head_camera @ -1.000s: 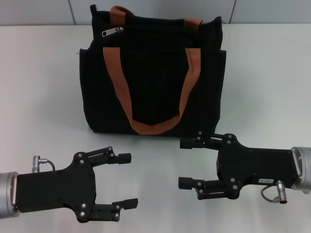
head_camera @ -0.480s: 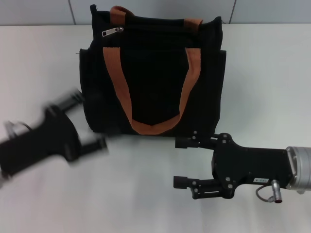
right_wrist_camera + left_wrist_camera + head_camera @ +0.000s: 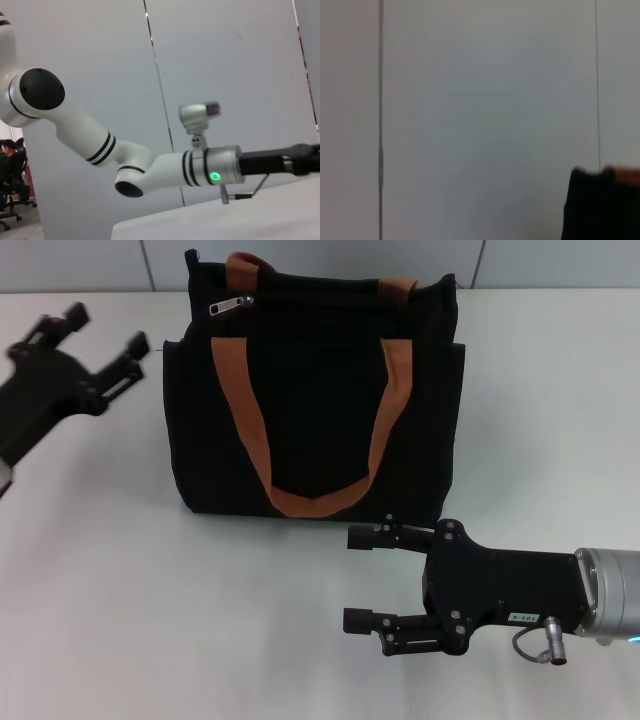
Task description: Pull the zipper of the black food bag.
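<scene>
The silver zipper pull (image 3: 231, 306) is at the unheld end of the bag, so my left gripper needs to keep the bag's top corner (image 3: 203, 290) steady before my right gripper grabs the zipper pull.
The black food bag (image 3: 315, 400) stands upright at the middle back of the white table, with two orange-brown loop handles (image 3: 310, 430). The silver zipper (image 3: 231, 305) pull lies at the bag's top left corner. My left gripper (image 3: 108, 332) is open, raised at the far left, level with the bag's top and left of the zipper. My right gripper (image 3: 358, 579) is open, low in front of the bag's right half, fingers pointing left. A black corner of the bag (image 3: 600, 205) shows in the left wrist view.
The white table (image 3: 200, 620) spreads around the bag. A grey panelled wall (image 3: 330, 260) stands behind it. The right wrist view shows my left arm (image 3: 150, 165) over the table against the wall.
My left gripper has swung from the front left up and back to the bag's top left. My right gripper has drifted slightly left and toward the front.
</scene>
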`<state>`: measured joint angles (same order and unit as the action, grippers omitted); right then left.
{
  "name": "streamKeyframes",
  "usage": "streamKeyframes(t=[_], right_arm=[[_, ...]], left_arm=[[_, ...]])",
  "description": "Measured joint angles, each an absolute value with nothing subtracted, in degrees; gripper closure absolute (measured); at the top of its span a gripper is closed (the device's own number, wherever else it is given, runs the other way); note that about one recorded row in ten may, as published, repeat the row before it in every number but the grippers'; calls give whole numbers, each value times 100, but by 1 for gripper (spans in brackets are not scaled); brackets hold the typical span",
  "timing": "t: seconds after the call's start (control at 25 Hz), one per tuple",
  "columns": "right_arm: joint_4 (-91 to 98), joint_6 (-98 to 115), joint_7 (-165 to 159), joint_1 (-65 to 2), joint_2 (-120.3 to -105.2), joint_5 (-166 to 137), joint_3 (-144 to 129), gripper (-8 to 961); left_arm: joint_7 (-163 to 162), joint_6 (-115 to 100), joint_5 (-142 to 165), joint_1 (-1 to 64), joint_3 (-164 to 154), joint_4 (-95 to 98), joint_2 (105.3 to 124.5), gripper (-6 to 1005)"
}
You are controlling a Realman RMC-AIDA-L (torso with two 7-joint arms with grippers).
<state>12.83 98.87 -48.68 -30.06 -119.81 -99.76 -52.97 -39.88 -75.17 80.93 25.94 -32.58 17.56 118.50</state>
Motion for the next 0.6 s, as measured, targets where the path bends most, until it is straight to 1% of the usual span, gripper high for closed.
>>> streamKeyframes(t=[0.2,0.4,0.6], right_arm=[[1217,9835,-4862,-2999,-11980,-9966,-5300,142],[1196,9754,-4860,-2968,-11979,-9966,-5299,142],[1103,9746,-4710,-3017,-11979,-9946,-5299,142]], left_arm=[[-3990,-7112,8196,2792,-3791,1802,11860,168],[-4449,-7446,8195,2657,-4628,2298,11853,167],[-4798,-7487,8169,2715,-4830,2434,11873,167]])
